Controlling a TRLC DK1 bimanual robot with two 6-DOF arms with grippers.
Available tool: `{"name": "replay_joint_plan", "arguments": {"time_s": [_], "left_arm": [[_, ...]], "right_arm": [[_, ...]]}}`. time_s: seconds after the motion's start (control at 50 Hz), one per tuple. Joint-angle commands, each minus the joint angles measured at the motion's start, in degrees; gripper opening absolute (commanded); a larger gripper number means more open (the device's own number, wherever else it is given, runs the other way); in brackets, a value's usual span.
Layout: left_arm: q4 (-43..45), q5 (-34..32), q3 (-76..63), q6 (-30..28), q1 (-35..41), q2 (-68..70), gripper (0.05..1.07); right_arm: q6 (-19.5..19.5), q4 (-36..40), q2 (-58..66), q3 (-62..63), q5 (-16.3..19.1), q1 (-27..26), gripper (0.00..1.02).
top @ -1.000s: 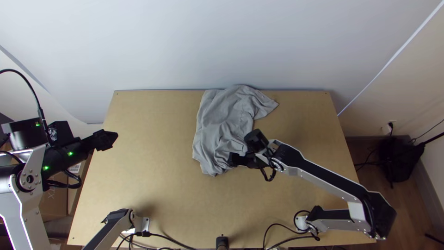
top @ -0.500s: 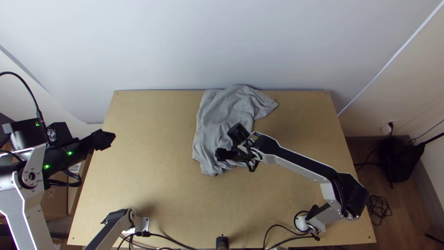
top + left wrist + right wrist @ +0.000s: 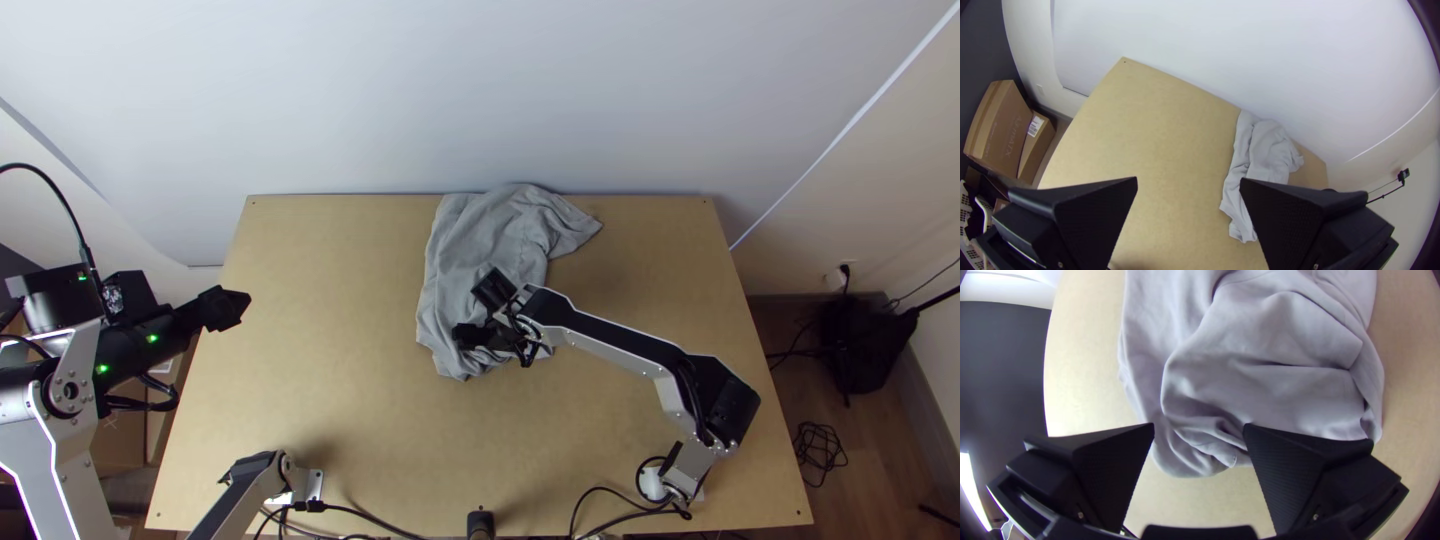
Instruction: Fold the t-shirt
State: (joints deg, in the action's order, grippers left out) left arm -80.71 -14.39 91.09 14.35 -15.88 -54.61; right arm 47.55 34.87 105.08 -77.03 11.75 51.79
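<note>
Slack folds [image 3: 1205, 440] are heaped up at the t-shirt's near end. The grey t-shirt [image 3: 482, 250] should stretch out long when I pull, while its far end stays behind.
A grey t-shirt [image 3: 480, 250] lies bunched and wrinkled at the middle of the table's far half, with a corner sticking out to the right. My right gripper [image 3: 466, 337] is over its near end in the top view. In the right wrist view the right gripper [image 3: 1199, 426] stands open, with the wrinkled near end of the shirt [image 3: 1260, 375] beyond the gap. My left gripper [image 3: 236, 305] hangs at the table's left edge, well away from the cloth. In the left wrist view the left gripper [image 3: 1188, 179] is open and empty, the shirt [image 3: 1265, 150] lying farther off.
Bare wood of the table [image 3: 330, 300] stretches left of the shirt. Cables [image 3: 610, 490] run along the near edge by the arm bases. Cardboard boxes [image 3: 1002, 125] stand on the floor beyond the table's left side. A pale wall [image 3: 480, 90] rises behind the far edge.
My right gripper has moved left over the shirt's near end, its arm drawing in from the right. The left arm has shifted only slightly. The shirt lies as before.
</note>
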Motion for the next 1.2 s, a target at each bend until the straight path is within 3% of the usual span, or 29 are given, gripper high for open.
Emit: {"name": "replay_joint_plan", "arguments": {"time_s": [0.0,0.12,0.2,0.44,0.66,0.98,1.18], "left_arm": [[-0.33,-0.46,-1.53,-0.73,-0.64,0.91,1.03],[-0.33,-0.46,-2.32,-0.90,-0.91,1.08,1.03],[-0.24,-0.46,-2.41,-1.69,-1.17,1.35,1.03],[2.13,-0.46,-7.24,-6.35,-1.87,2.40,1.03],[11.89,-0.72,-14.10,-5.38,0.50,2.93,1.03],[24.02,0.59,-14.89,-3.19,10.96,-3.40,1.03],[30.43,1.82,-12.87,-3.89,17.81,-11.22,1.03]], "right_arm": [[0.97,0.64,2.68,-2.07,0.73,0.07,0.71],[2.02,0.72,3.29,-1.98,0.91,-1.43,0.33],[2.02,0.99,2.24,-1.01,0.91,-2.92,0.03],[1.84,3.36,-8.22,6.72,1.44,-8.11,0.02],[1.76,3.36,-18.59,14.81,2.23,-15.75,0.02],[1.67,9.07,-28.09,22.89,4.60,-25.86,0.02],[1.49,10.48,-33.01,28.08,5.65,-25.86,0.02]]}}
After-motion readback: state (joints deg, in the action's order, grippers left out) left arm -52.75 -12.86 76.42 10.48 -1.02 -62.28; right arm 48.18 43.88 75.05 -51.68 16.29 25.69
